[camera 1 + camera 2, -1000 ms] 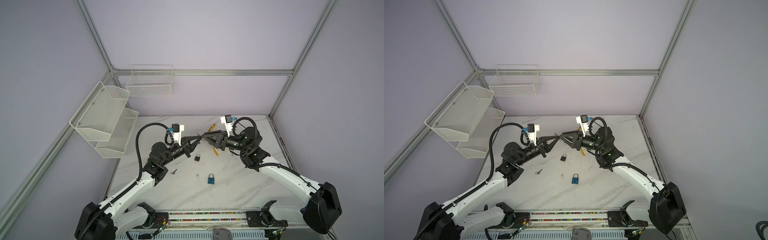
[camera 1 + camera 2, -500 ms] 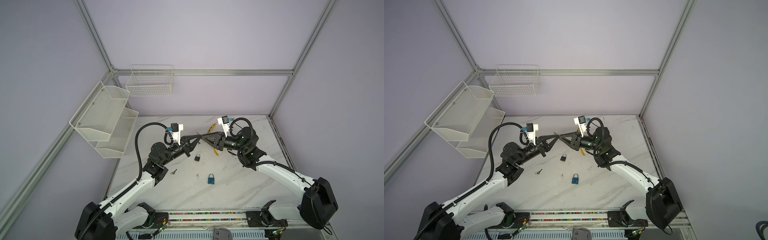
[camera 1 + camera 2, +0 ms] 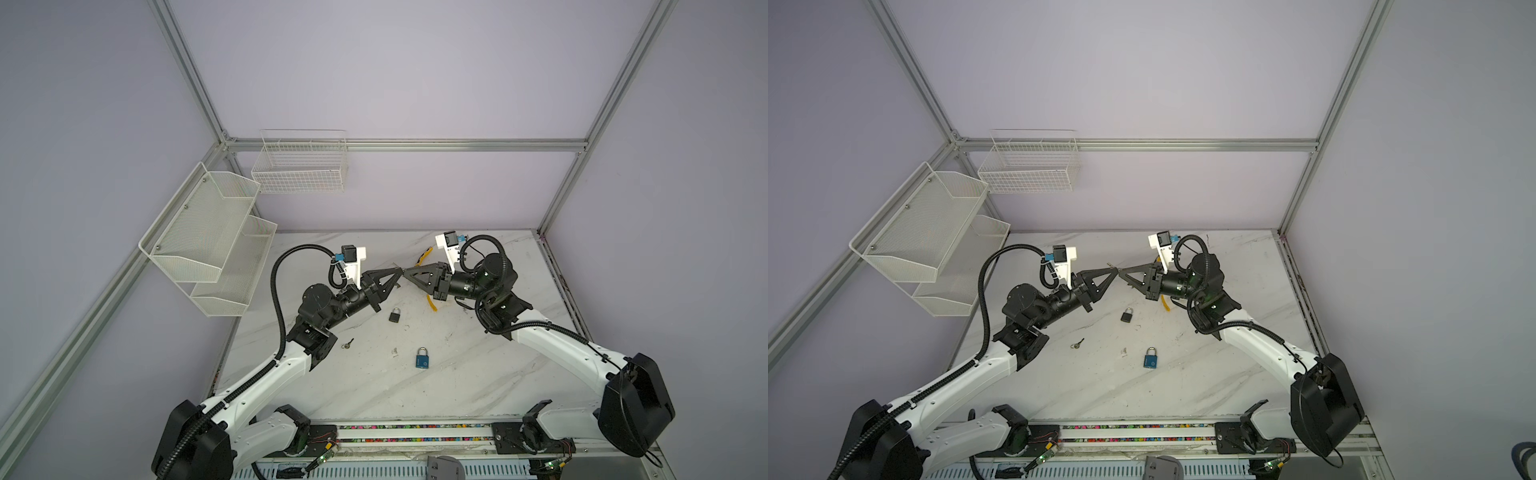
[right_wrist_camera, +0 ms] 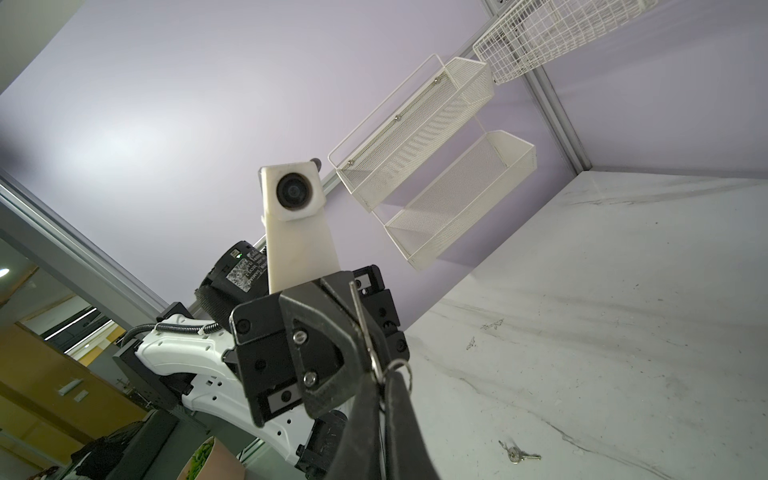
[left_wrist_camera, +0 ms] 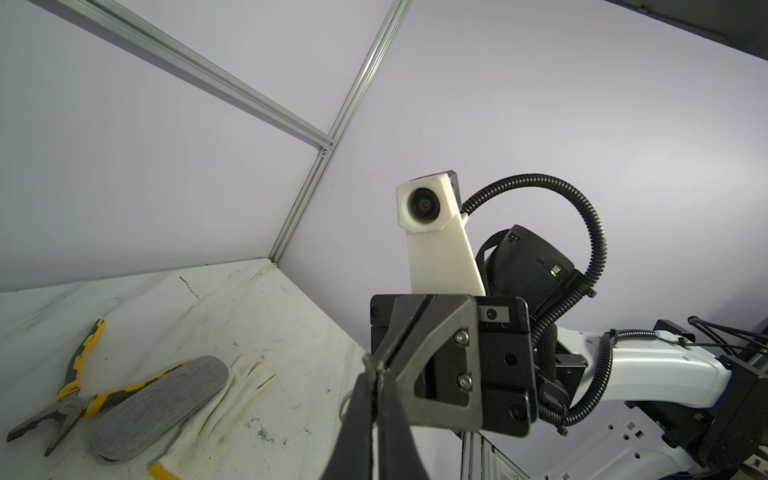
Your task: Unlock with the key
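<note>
The key's blade [image 4: 361, 320] sticks up across the fingers of my right gripper, so my left gripper should open, take hold of the key again and turn it while my right gripper holds it.
Both grippers meet tip to tip above the middle of the table. My left gripper [image 3: 400, 272] [image 5: 375, 372] is shut on a small silver key [image 4: 360, 320] with a ring. My right gripper [image 3: 406, 273] [image 4: 380, 382] is shut on the same key at its head, and the blade sticks out beside the fingers. A black padlock [image 3: 395, 315] [image 3: 1127, 314] lies on the table just in front of the grippers. A blue padlock [image 3: 421, 357] [image 3: 1150, 358] lies nearer the front. Neither is touched.
A second key [image 3: 347, 343] [image 4: 517, 455] lies on the table near the left arm. Yellow-handled pliers [image 5: 70, 399], a grey pad [image 5: 158, 399] and a white glove [image 5: 216, 419] lie behind the right gripper. White mesh shelves [image 3: 208, 241] and a wire basket [image 3: 299, 166] hang on the walls.
My right gripper has moved left up to the left gripper's tips and its jaws have closed on the key. The left arm has stayed still.
</note>
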